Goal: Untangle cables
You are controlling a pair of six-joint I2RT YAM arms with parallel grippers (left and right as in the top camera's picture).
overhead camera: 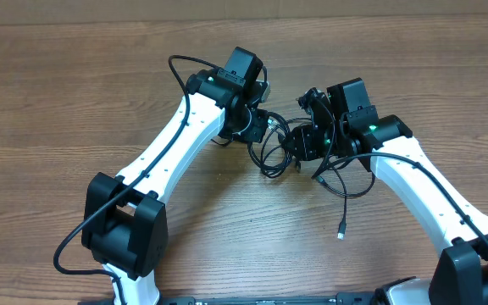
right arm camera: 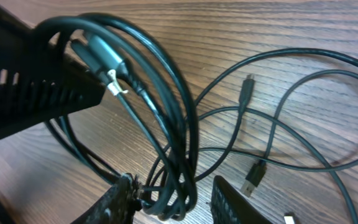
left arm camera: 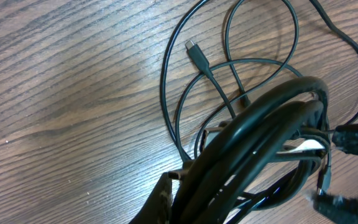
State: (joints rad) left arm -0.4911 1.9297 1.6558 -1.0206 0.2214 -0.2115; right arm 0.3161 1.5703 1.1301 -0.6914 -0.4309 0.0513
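The hanging loops (right arm camera: 178,163) pass between the fingers of the robot's right gripper, so that gripper should move away before the left gripper pulls the bunch (left arm camera: 257,140) away to spread the cables out.
The cables (overhead camera: 280,157) are thin black cords in a loose tangle on the wooden table between my two arms. My left gripper (overhead camera: 265,127) is shut on a thick bunch of their loops (left arm camera: 260,137) and holds it off the table; only one finger shows in the left wrist view (left arm camera: 216,202). My right gripper (overhead camera: 302,144) is open, and the hanging loops (right arm camera: 166,93) pass between its fingers (right arm camera: 173,199), close to the left one. Slack loops lie on the wood with a small plug end (left arm camera: 196,51) and a silver-tipped plug (right arm camera: 253,177).
One cord trails toward the front and ends in a plug (overhead camera: 341,230) on bare wood. The left gripper's black body (right arm camera: 30,93) fills the upper left of the right wrist view. A thicker black arm cable (overhead camera: 176,72) arcs over the left arm.
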